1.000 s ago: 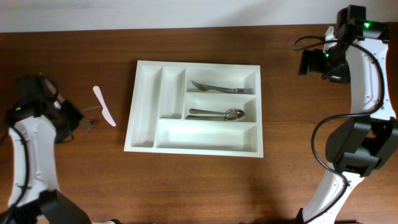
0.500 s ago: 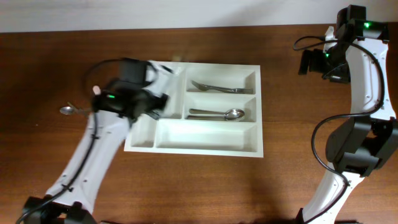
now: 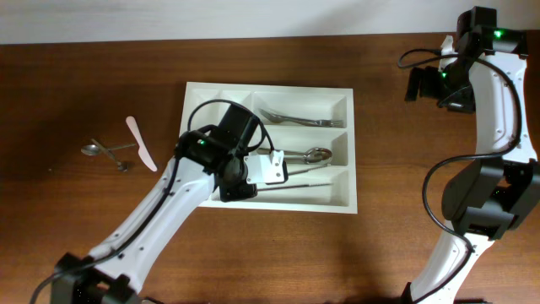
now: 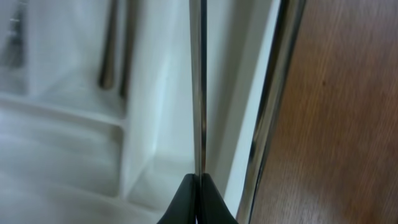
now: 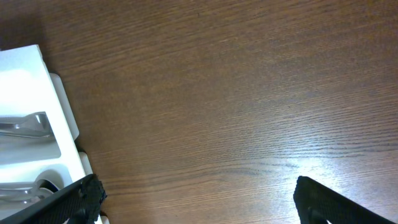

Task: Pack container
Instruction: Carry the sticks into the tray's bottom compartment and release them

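Note:
The thin metal utensil [image 3: 295, 187] lies lengthwise along the tray's long front compartment [image 3: 334, 195], so my left gripper should keep moving it down until it is inside and then let go.
The white cutlery tray [image 3: 196, 127] lies mid-table. A fork [image 3: 299, 120] lies in its upper right compartment and a spoon [image 3: 310, 154] in the one below. My left gripper [image 3: 251, 186] is over the tray's long front compartment, shut on a thin metal utensil [image 3: 295, 183] that points right. In the left wrist view the gripper [image 4: 198, 186] pinches this utensil [image 4: 198, 93] edge-on above the tray wall [image 4: 249, 124]. My right gripper [image 3: 419, 84] is open and empty at the far right; in its wrist view [image 5: 199, 202] it is above bare wood beside the tray's corner [image 5: 31, 87].
A white plastic knife [image 3: 141, 143] and small metal spoons [image 3: 105, 154] lie on the wooden table left of the tray. The right arm's base stands at the front edge, right of the middle.
My left arm has swung from the far left of the table over the tray, carrying the thin metal utensil. The right arm has not moved.

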Action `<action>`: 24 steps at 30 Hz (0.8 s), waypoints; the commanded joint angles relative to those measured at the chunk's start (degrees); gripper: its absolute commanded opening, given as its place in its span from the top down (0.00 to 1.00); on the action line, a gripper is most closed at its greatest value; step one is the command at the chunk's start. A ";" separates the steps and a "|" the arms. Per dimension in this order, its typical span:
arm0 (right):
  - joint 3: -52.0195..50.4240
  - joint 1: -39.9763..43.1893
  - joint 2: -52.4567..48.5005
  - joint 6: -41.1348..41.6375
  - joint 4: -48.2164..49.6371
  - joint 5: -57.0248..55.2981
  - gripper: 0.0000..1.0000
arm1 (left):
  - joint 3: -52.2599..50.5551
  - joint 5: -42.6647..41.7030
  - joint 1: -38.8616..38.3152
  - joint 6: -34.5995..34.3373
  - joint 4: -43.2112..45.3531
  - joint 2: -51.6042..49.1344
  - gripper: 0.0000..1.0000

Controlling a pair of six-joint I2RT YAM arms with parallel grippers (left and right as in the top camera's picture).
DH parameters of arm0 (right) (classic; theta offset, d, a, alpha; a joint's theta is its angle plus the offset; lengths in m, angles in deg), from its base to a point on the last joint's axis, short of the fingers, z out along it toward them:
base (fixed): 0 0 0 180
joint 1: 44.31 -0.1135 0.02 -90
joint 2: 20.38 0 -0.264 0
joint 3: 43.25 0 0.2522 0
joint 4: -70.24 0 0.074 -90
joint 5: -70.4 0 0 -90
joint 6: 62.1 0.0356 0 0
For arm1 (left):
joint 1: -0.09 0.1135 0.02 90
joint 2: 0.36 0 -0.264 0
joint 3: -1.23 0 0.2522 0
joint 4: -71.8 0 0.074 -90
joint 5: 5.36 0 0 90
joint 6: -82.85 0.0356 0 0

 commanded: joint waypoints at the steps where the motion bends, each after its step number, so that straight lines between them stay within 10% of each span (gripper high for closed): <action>1: 0.59 -0.20 0.87 0.44 0.07 -0.09 0.01 | 0.42 -0.46 -0.02 5.29 -0.26 -4.57 0.98; 16: 0.59 -0.20 0.87 0.44 0.07 -0.09 0.01 | 0.42 1.14 -0.15 6.45 10.01 -14.27 0.98; 24: 0.59 -0.20 0.87 0.42 0.07 -0.09 0.01 | 0.48 4.55 -0.66 6.43 11.47 -14.27 0.63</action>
